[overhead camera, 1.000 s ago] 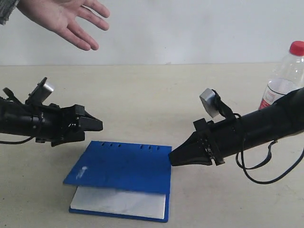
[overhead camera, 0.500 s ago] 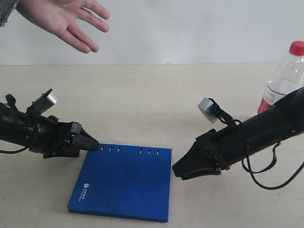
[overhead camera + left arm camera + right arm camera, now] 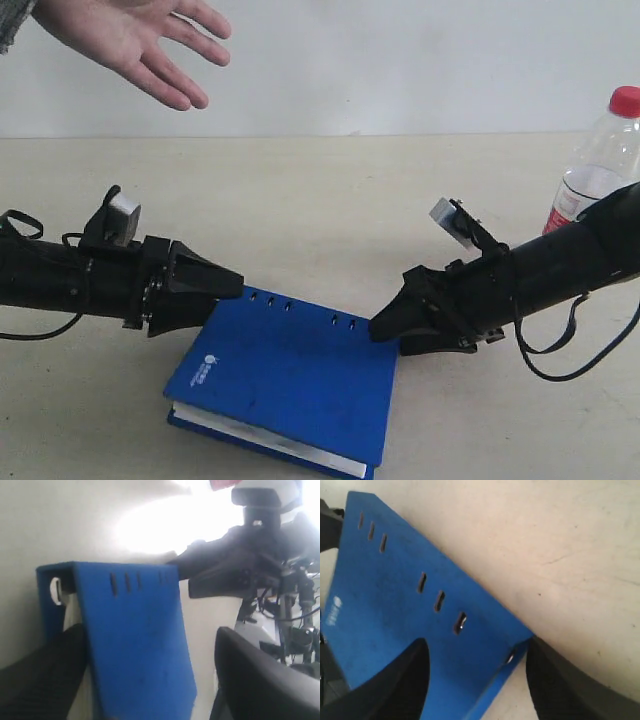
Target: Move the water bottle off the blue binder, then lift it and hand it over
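The blue binder's corner (image 3: 386, 352) is lying flat at my right gripper, so next my left gripper raises the other slotted corner (image 3: 242, 299) before my right gripper grabs the binder's edge.
The blue binder (image 3: 290, 380) lies closed on the table in the exterior view, turned at an angle, with white pages showing along its near edge. My left gripper (image 3: 238, 285) is at the left corner of its slotted edge, open, with the cover (image 3: 135, 640) between its fingers (image 3: 45, 680). My right gripper (image 3: 378, 328) is at the other slotted corner. It is open too, one finger (image 3: 385, 685) over the cover (image 3: 395, 600) and the other beside the spine. The water bottle (image 3: 598, 170) stands upright on the table at far right, behind the right arm and off the binder.
An open human hand (image 3: 130, 40) hovers palm-up at the top left, above the left arm. A cable (image 3: 560, 370) loops under the right arm. Bare beige table (image 3: 320, 200) lies between and behind the arms.
The binder's lifted cover came down, then the binder shifted right and turned. Both grippers moved in onto the corners of its slotted edge. The bottle and the hand stayed put.
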